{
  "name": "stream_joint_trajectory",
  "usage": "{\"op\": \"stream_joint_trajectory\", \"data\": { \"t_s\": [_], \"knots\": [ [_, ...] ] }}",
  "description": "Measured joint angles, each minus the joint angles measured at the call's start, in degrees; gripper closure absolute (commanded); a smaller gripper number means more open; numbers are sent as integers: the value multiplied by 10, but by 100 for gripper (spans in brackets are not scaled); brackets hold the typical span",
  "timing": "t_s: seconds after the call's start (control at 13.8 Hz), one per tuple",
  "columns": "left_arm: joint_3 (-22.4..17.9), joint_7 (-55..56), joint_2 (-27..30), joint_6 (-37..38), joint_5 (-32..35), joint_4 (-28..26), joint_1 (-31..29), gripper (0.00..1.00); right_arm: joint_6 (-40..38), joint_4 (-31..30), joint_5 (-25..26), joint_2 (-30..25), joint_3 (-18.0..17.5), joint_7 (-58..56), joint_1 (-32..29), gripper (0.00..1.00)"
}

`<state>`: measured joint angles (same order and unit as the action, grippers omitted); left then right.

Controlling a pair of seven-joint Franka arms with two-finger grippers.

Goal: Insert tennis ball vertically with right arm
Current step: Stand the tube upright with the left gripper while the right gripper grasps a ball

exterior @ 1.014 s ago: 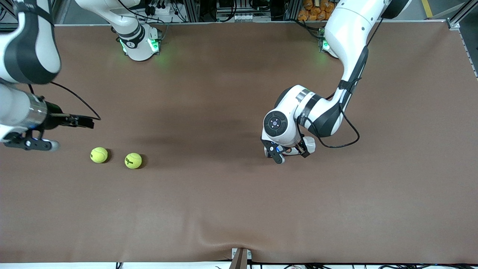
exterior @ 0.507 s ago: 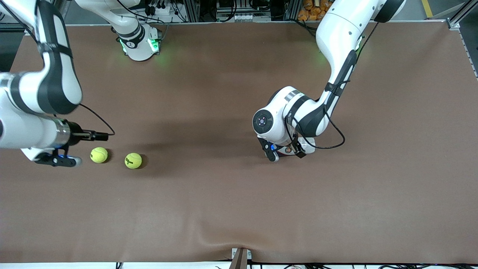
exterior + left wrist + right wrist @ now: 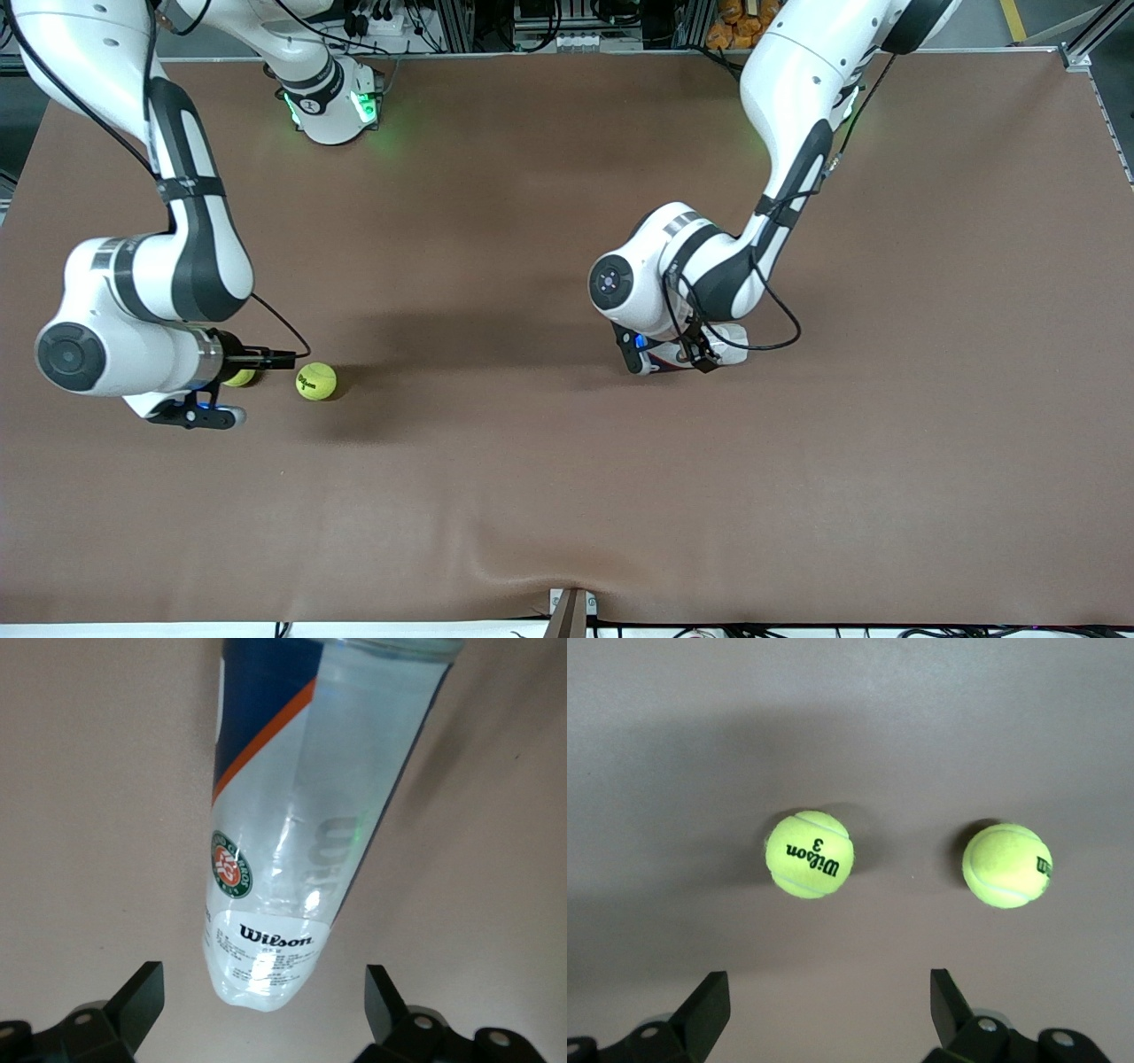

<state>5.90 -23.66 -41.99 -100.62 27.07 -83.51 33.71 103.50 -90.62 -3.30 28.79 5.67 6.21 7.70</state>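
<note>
A clear gap separates the tennis ball in the open from the second ball, so the robot's right gripper should keep moving down toward that first ball until its fingers straddle it.
Two yellow tennis balls lie side by side toward the right arm's end of the table. One ball is in the open; the other ball is half hidden under the right arm's hand. In the right wrist view the "Wilson 3" ball and the second ball lie just ahead of my open, empty right gripper. My left gripper is open over the rounded end of a clear Wilson ball tube, which seems to lie on the table, mostly hidden under the left hand.
The brown table mat is bare nearer the front camera. Both arm bases stand along the table's edge farthest from that camera. A white end of the tube sticks out beside the left hand.
The right arm has swung in from the table's end and now sits over the balls, covering part of one. The left arm has shifted slightly toward the right arm's end, over the tube.
</note>
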Motion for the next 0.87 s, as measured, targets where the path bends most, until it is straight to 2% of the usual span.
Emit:
{"op": "stream_joint_trajectory", "data": {
  "t_s": [0.87],
  "knots": [
    [-1,-54,-32,-39,57,-1,3,0,69,0,0,62,2,-18,-1,0]
  ]
}}
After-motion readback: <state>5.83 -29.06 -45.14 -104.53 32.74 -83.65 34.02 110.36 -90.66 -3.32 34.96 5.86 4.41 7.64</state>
